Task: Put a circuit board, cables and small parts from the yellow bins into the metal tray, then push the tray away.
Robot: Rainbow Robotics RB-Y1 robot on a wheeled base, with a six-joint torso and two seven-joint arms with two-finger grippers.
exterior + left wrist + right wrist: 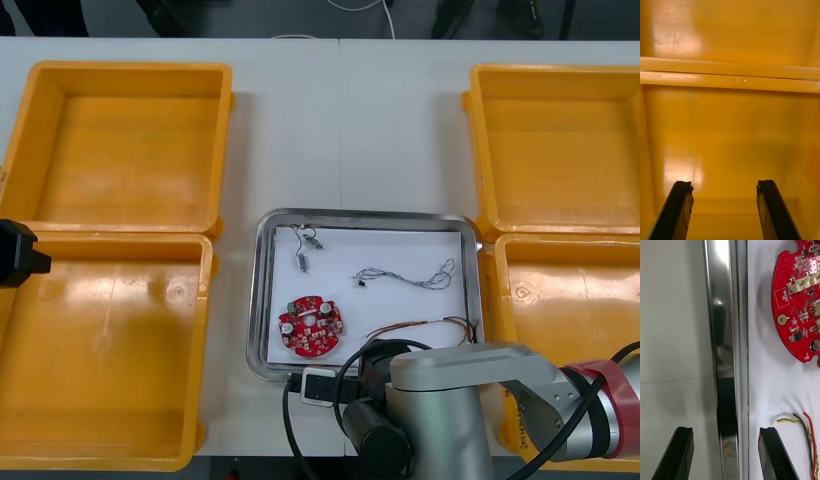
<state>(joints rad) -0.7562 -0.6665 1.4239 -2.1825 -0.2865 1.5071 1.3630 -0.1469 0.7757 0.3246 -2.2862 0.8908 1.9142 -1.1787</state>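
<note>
When I push the tray away, I expect the circuit board (311,326) and cables to ride along in their places: they lie flat on its white inside (385,306).
The metal tray (365,215) lies at the table's centre, white inside. It holds a round red circuit board (310,326), a twisted blue and white cable (410,277), a red and yellow cable (425,326) and small metal parts (303,250). My right arm (450,400) reaches in from the right. My right gripper (726,429) is open and straddles the tray's near rim (724,352), one finger over the table, the other inside the tray by the red and yellow cable (807,435) and the board (797,307). My left gripper (724,183) hangs open and empty over a yellow bin (730,131).
Two yellow bins (125,150) (100,350) stand left of the tray and two (560,150) (570,330) to its right, all bare inside. My left arm (18,255) shows at the left edge. Open table lies beyond the tray's far rim.
</note>
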